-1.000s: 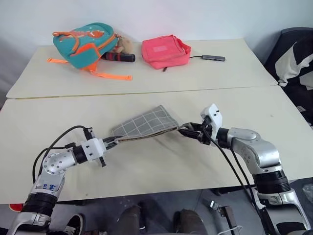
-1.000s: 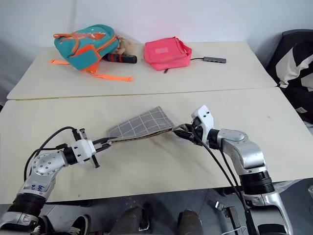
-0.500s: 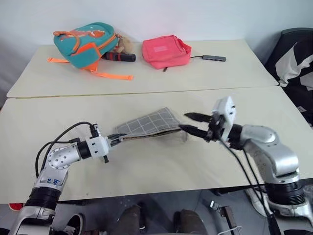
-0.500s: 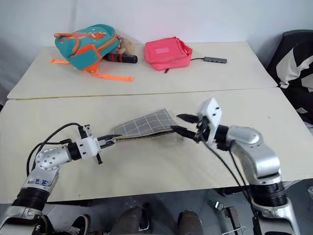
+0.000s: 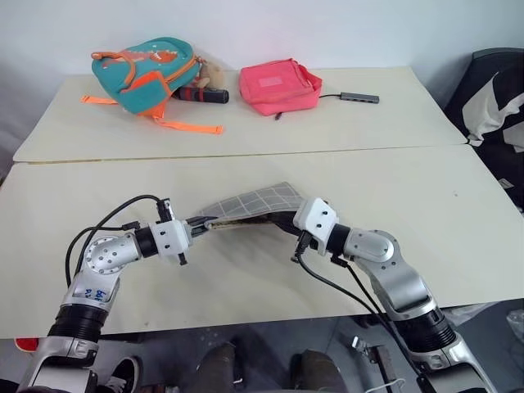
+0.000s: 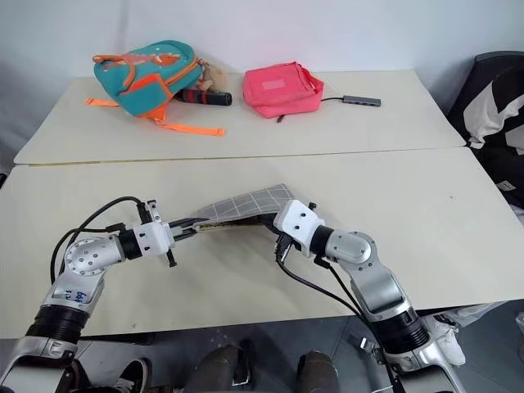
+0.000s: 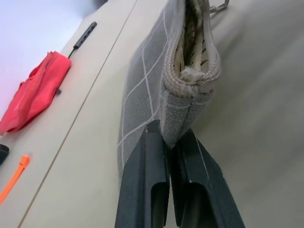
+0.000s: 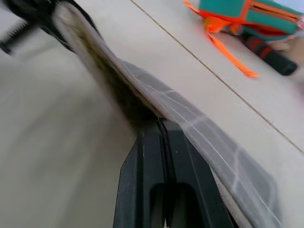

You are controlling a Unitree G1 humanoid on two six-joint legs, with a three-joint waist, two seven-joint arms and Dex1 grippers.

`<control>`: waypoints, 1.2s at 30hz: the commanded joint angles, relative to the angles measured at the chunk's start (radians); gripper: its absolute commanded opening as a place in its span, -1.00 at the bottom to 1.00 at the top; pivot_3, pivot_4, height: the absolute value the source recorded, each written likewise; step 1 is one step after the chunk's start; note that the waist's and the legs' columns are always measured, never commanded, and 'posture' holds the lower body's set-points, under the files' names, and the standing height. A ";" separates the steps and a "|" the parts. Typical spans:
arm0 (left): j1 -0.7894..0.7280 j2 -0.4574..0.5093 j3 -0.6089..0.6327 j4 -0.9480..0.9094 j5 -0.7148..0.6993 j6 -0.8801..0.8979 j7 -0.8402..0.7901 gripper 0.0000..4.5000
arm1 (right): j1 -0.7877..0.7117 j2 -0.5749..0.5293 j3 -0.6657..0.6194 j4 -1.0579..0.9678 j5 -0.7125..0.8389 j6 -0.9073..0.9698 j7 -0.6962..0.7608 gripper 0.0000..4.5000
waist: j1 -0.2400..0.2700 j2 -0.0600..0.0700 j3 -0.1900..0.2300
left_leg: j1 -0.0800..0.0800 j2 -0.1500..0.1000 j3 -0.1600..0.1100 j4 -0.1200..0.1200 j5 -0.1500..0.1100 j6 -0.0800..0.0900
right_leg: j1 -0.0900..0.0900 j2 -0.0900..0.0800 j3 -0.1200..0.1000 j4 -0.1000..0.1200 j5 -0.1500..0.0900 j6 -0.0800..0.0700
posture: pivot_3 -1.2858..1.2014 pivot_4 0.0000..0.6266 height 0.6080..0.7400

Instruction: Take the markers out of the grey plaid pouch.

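Observation:
I should spread my right gripper's shut fingers inside the pouch (image 8: pixel 137 110) before I close them on a marker, because the grey plaid pouch's opening (image 8: pixel 107 76) is narrow around them.
The grey plaid pouch (image 5: pixel 255 201) hangs just above the front table (image 5: pixel 246 286), held by my left gripper alone, with the right fingertips at its opening. My left gripper (image 5: pixel 200 224) is shut on the pouch's left end, and the left wrist view shows its fingers (image 7: pixel 152 156) pinching the corner seam below the beige lining (image 7: pixel 192 52). My right gripper (image 5: pixel 288 219) is shut, its fingertips pressed against the pouch's right end at the dark opening. In the right wrist view the closed fingers (image 8: pixel 161 156) meet the pouch edge (image 8: pixel 213 142); I cannot tell whether fabric is pinched. The markers are hidden.
On the far table lie a teal-and-orange backpack (image 5: pixel 143 70), a black-and-red cylinder (image 5: pixel 203 95), a pink bag (image 5: pixel 277 84) and a small grey hub (image 5: pixel 359 97) on a cable. A dark chair (image 5: pixel 495 106) stands at the right.
My right gripper swung left to the pouch's right end, rolled over and closed. The pouch's right end now sits about as high as before and the fabric is more bowed. The left gripper kept its grip.

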 commanded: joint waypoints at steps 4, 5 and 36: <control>0.001 -0.014 -0.009 -0.062 -0.013 -0.003 -0.015 -1.00 | -0.027 -0.007 0.016 0.022 -0.110 -0.085 -0.039 -0.99 | -0.001 0.000 0.000 | 0.000 0.000 0.000 0.000 0.000 0.000 | 0.000 0.000 0.000 0.001 0.000 0.000 | 0.03 -0.52 1.00; 0.000 -0.018 -0.015 -0.069 -0.013 0.001 -0.019 -1.00 | -0.038 -0.004 0.024 0.028 -0.142 -0.103 -0.056 -0.99 | -0.001 0.000 0.000 | 0.000 0.000 0.000 0.000 0.000 0.000 | 0.000 0.000 0.000 0.001 0.000 0.000 | 0.03 -0.52 1.00; -0.015 -0.097 -0.049 -0.187 -0.021 0.143 -0.017 -1.00 | -0.141 -0.023 0.120 0.169 -0.540 -0.154 -0.205 0.98 | -0.002 0.000 0.000 | -0.001 0.001 0.000 0.002 0.000 0.000 | 0.000 0.003 0.001 0.003 0.000 0.000 | 0.03 -0.52 1.00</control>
